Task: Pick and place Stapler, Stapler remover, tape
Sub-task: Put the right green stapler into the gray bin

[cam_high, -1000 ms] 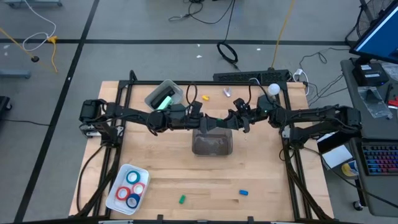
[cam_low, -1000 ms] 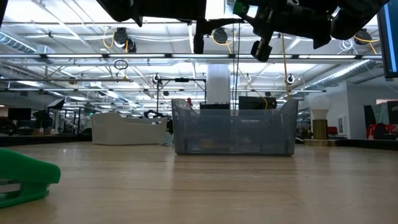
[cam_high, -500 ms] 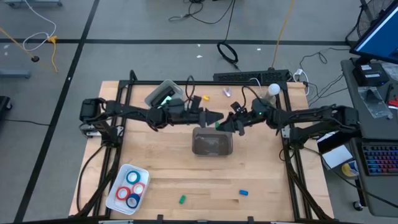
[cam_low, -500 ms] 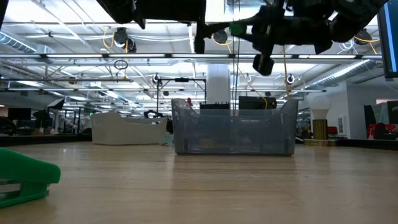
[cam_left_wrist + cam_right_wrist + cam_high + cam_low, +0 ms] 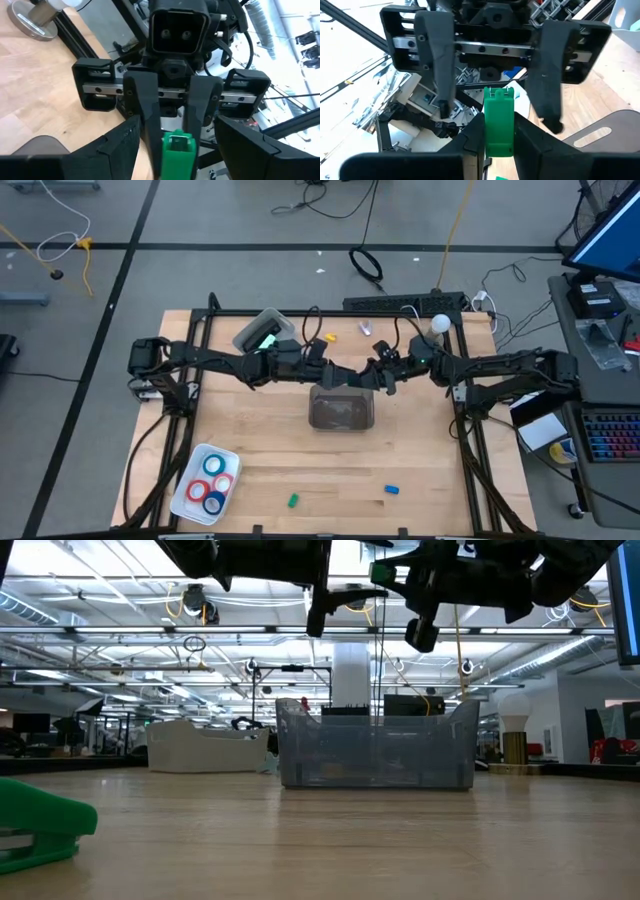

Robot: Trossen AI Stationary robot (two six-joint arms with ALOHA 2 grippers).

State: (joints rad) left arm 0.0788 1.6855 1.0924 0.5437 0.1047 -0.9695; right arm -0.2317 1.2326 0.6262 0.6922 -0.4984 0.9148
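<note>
My right gripper is holding the green piece a long way from the stapler's tray (image 5: 263, 329), so next my left gripper grabs the green piece's loose end and brings it there.
My right gripper (image 5: 375, 376) is shut on a small bright-green oblong piece (image 5: 498, 120), high above the clear bin (image 5: 342, 408). My left gripper (image 5: 335, 374) faces it from the left. It is open, with its fingers (image 5: 437, 75) wide apart on either side of the piece's free end, touching nothing. The mint-green stapler (image 5: 262, 338) lies in a clear tray at the far left. The tape rings (image 5: 210, 480) lie in a white tray at the near left. A small silvery stapler remover (image 5: 365, 328) lies on the table at the far edge. My right gripper pinches the green piece between its two fingers, by the two long sides of its near part (image 5: 496, 145). The fingers come about level from the table's right and lie along the piece. Its free end (image 5: 177, 142) sticks out toward my left gripper, clear of the bin.
Another green piece (image 5: 293, 500) and a small blue piece (image 5: 392, 490) lie near the front edge, and an orange piece (image 5: 329, 337) lies at the far side. The other green piece, on the table, also shows large at the low view's left (image 5: 40, 825). Black frame rails run along both sides of the table.
My right gripper has dipped a little with the green piece toward my left gripper, then risen slightly. Both grippers have stayed above the bin, facing each other.
</note>
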